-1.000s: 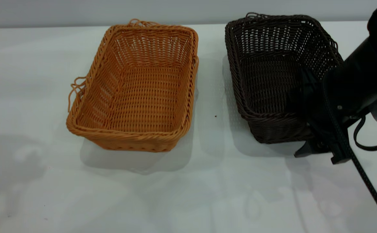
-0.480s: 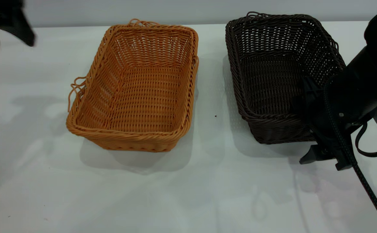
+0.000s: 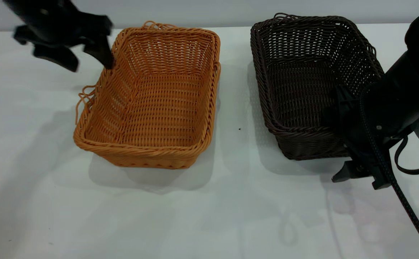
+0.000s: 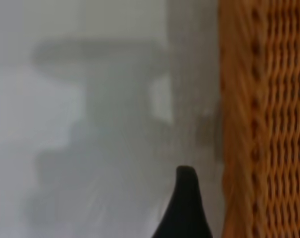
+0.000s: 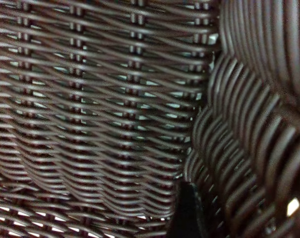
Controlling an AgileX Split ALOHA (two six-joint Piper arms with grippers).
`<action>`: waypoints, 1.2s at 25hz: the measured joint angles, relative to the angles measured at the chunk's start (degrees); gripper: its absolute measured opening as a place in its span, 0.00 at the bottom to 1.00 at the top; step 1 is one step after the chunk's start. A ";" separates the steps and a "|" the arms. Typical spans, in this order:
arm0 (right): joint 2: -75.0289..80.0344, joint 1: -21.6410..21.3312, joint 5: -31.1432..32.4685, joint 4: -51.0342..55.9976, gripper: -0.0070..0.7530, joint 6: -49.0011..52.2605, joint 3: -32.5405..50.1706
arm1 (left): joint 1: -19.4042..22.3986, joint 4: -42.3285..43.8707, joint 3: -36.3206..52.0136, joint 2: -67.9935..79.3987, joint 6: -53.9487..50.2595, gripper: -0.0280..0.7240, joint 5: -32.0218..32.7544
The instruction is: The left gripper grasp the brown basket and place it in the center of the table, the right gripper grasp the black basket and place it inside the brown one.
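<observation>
The brown basket (image 3: 162, 108) is off center with its length toward the grey wall, so the robot's left gripper should first take hold of the brown basket's side rim (image 3: 100, 91) and turn the basket crosswise.
The brown basket (image 3: 151, 104) stands left of the table's (image 3: 231, 201) middle. The black basket (image 3: 306, 82) stands to its right, a gap between them. My left gripper (image 3: 87, 63) is open and hovers at the brown basket's far left corner, one finger beside the rim. In the left wrist view one finger (image 4: 185, 208) shows just outside the basket's wall (image 4: 261, 124). My right gripper (image 3: 340, 144) is open around the black basket's near right corner, one finger inside, one outside. In the right wrist view one finger (image 5: 187, 210) lies against the inner weave (image 5: 90, 114), beside the braided rim (image 5: 254, 129).
A black strap loop (image 3: 416, 154) and a braided cable (image 3: 407, 205) hang from the right arm over the table's right side. A loose handle loop (image 3: 84, 97) sticks out from the brown basket's left side. A grey wall runs behind the table.
My left gripper has come in from the upper left and moved right to the brown basket's far left corner. My right gripper has sunk slightly at the black basket's corner. Both baskets are still.
</observation>
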 joint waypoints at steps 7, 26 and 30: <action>0.00 0.00 0.35 0.00 0.67 -0.27 0.00 | -1.37 -1.10 -0.76 7.53 -0.06 0.77 -3.15; -1.00 -0.72 1.06 0.41 0.14 -4.15 -0.48 | -2.01 1.49 -0.89 9.05 0.00 0.15 -3.61; -3.13 -4.15 2.47 -1.28 0.14 -11.35 -0.79 | -2.01 7.38 -0.89 8.06 -0.11 0.15 -2.95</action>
